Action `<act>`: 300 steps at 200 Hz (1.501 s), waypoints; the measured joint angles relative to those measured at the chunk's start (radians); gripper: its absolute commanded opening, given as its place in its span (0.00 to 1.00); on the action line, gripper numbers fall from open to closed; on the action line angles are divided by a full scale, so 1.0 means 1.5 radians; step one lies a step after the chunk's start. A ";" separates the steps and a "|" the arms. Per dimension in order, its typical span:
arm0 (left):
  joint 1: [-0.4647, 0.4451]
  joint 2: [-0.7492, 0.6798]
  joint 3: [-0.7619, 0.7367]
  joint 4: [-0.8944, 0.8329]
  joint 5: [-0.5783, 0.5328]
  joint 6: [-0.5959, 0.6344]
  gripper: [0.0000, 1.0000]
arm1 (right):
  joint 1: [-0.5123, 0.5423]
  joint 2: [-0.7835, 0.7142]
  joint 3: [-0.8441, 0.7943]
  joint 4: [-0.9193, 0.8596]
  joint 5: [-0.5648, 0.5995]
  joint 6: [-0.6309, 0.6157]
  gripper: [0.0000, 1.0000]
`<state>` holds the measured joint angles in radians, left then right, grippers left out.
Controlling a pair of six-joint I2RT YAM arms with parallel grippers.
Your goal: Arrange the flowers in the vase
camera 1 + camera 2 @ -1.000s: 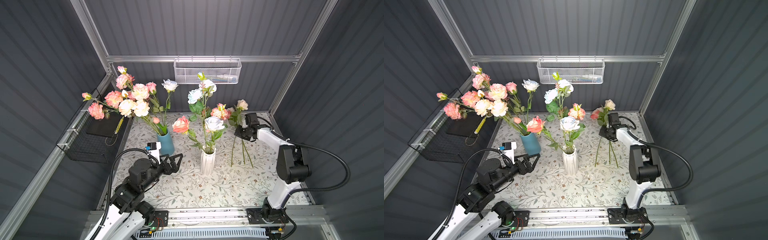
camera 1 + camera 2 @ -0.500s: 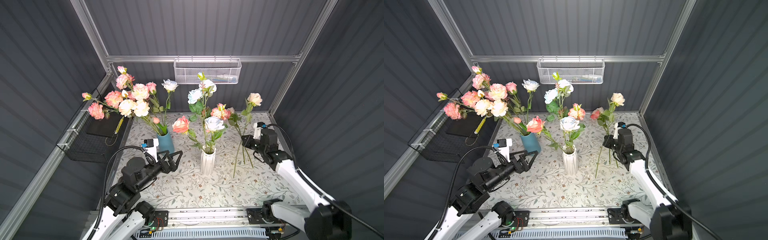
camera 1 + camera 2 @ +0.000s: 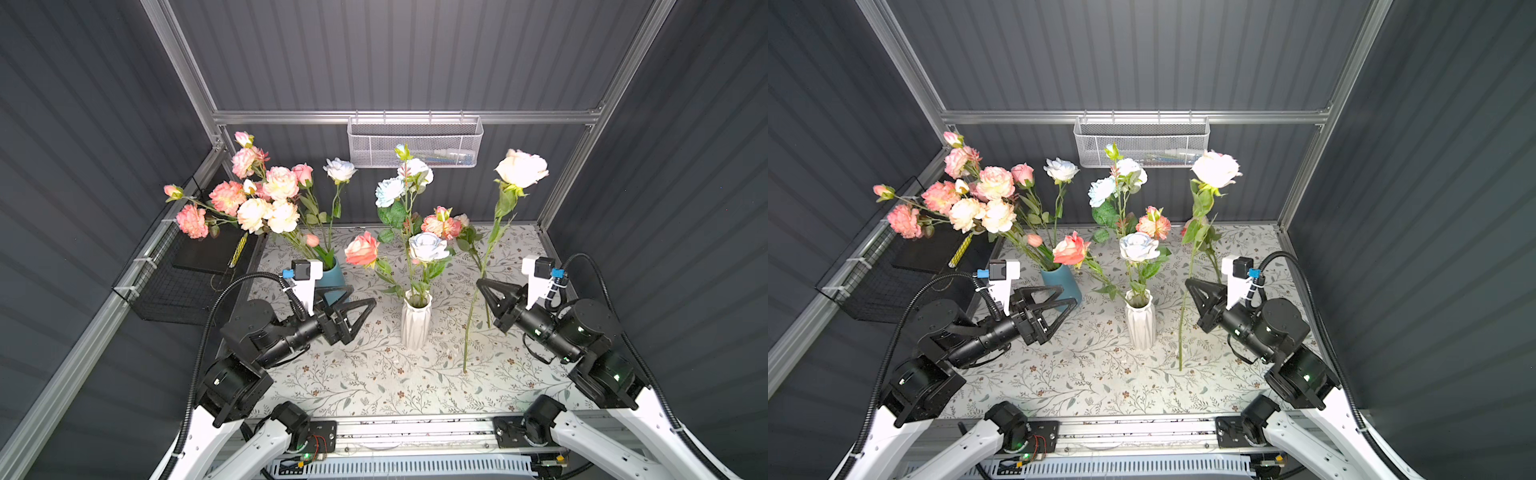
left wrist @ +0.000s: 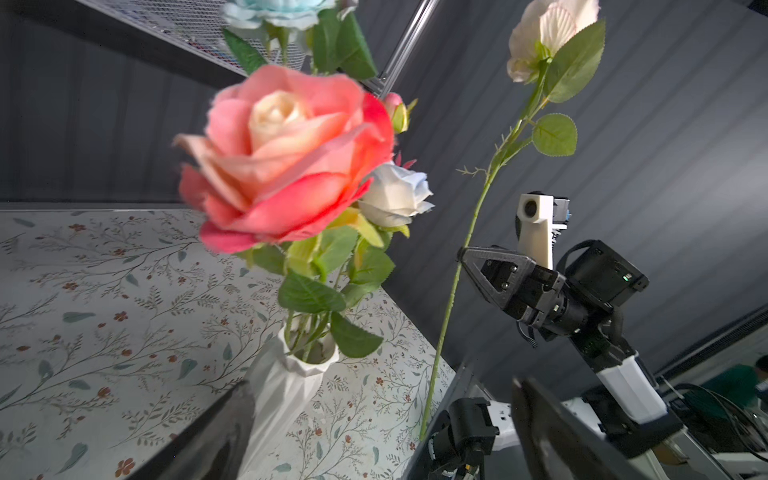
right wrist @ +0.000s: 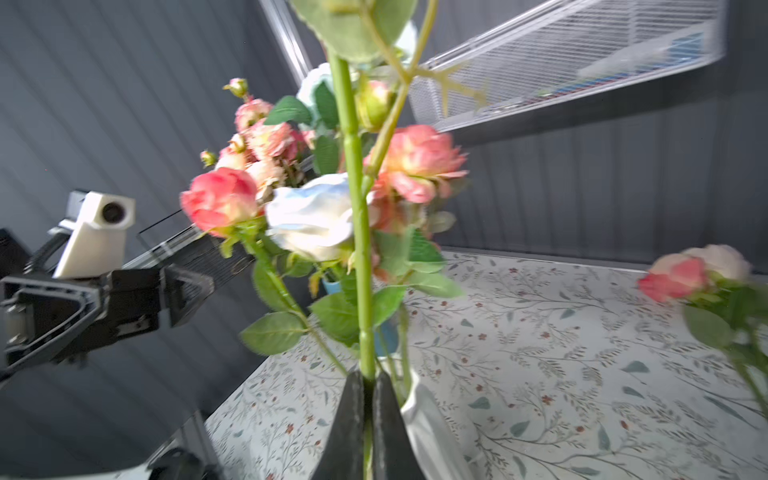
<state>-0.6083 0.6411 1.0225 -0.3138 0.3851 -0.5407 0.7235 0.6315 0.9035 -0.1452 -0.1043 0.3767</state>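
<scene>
The pale-blue rose (image 3: pixel 429 246) crowds the vase on my right gripper's side, so next my left gripper takes the cream rose's stem (image 3: pixel 491 244) for the vase's open side.
A white ribbed vase (image 3: pixel 415 320) (image 3: pixel 1140 322) stands mid-table and holds a peach-pink rose (image 3: pixel 362 248) (image 4: pixel 286 166), a pale-blue rose (image 3: pixel 428 246) and taller flowers. My right gripper (image 3: pixel 482 284) (image 5: pixel 365 376) is shut on the green stem of a cream rose (image 3: pixel 521 168) (image 3: pixel 1216 168). That rose stands upright just right of the vase, its lower end near the cloth. My left gripper (image 3: pixel 362 296) (image 4: pixel 380 384) is open and holds nothing, left of the vase. More flowers (image 3: pixel 266 195) fill a teal vase (image 3: pixel 332 276), and a few flowers (image 5: pixel 681 274) lie at the back right.
A white mesh basket (image 3: pixel 415 143) hangs on the back wall. A black wire basket (image 3: pixel 183 274) is fixed to the left wall. The arms' rail (image 3: pixel 415 432) runs along the front edge. Dark walls close in three sides.
My right gripper has pulled back from the back right corner with the cream rose, raising it upright beside the white vase. The left gripper has stayed open and has risen.
</scene>
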 measured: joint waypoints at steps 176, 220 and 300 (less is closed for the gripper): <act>0.000 0.065 0.060 0.032 0.101 0.044 0.18 | 0.289 0.374 0.262 -0.007 -0.030 -0.064 0.00; 0.000 0.073 0.061 0.036 0.102 0.044 0.00 | 0.291 0.385 0.263 -0.008 -0.032 -0.061 0.05; 0.000 0.145 0.152 0.075 0.066 0.080 0.00 | 0.284 0.215 0.199 -0.044 0.079 -0.094 0.53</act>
<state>-0.6083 0.8585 1.2503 -0.2020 0.4847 -0.4206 1.1488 0.9546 1.2022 -0.2115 0.0143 0.2363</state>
